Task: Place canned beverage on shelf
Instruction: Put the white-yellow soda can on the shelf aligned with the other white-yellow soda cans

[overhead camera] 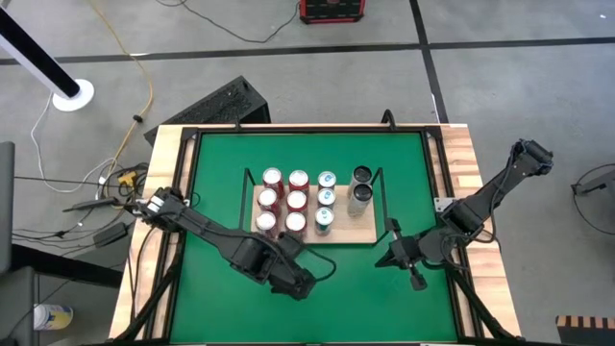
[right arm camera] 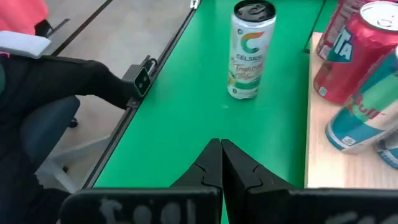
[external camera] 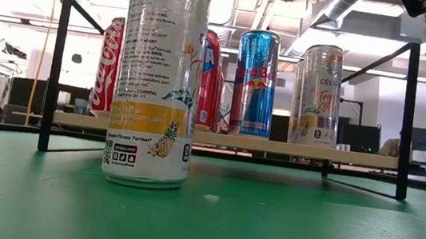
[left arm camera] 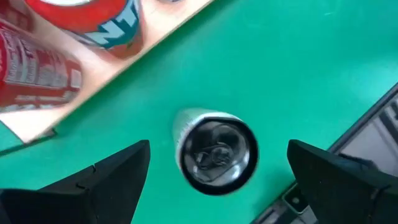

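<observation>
The white Celsius can's small print (external camera: 154,56) faces away from the shelf, so the robot's left gripper should grip the can's top (left arm camera: 217,153) and turn the can's logo to the front.
A white Celsius can (external camera: 157,81) stands upright on its base on the green table, just in front of the near edge of the shelf (overhead camera: 336,234), a light-wood board with black wire rails. My left gripper (left arm camera: 219,149) is open and points straight down over the can's dark top (left arm camera: 216,152), one finger on each side and clear of it. In the high view the gripper (overhead camera: 300,282) hides the can. My right gripper (right arm camera: 221,155) is shut and empty, raised well above the table right of the shelf (overhead camera: 384,258). The can also shows in the right wrist view (right arm camera: 250,50).
Several cans stand on the shelf: red ones (overhead camera: 272,179) at its left, blue ones (overhead camera: 326,200) in the middle, two dark-topped ones (overhead camera: 361,176) at its right. Black wire rails (external camera: 55,77) close its short ends. The table's near edge carries a black frame (right arm camera: 144,73).
</observation>
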### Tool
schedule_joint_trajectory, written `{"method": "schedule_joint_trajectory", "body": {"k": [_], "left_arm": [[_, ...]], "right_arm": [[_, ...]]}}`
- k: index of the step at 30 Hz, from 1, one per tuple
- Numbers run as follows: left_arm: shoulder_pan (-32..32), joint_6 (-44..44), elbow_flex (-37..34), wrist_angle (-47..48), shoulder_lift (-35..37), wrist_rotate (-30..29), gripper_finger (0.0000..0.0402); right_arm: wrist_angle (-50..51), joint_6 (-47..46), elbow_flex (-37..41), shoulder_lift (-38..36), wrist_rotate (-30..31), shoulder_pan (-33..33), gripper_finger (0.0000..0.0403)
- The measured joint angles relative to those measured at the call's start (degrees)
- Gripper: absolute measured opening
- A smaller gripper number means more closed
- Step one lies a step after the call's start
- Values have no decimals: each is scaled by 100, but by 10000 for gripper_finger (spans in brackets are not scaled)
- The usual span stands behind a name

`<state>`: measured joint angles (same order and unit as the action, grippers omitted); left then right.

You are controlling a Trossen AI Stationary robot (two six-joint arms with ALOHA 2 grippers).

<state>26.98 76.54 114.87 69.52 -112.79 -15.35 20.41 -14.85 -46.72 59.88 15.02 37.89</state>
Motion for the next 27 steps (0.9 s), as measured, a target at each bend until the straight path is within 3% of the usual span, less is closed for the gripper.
{"method": "schedule_joint_trajectory", "body": {"k": [9, 23, 27], "left_arm": [[187, 456, 4, -192, -387, 3, 364], [116, 222, 6, -151, -555, -16, 363], [69, 61, 6, -148, -555, 117, 345]], "right_arm": [[24, -26, 0, 0, -314, 0, 21], [41, -15, 0, 0, -318, -2, 23], [45, -9, 0, 0, -318, -2, 28]]}}
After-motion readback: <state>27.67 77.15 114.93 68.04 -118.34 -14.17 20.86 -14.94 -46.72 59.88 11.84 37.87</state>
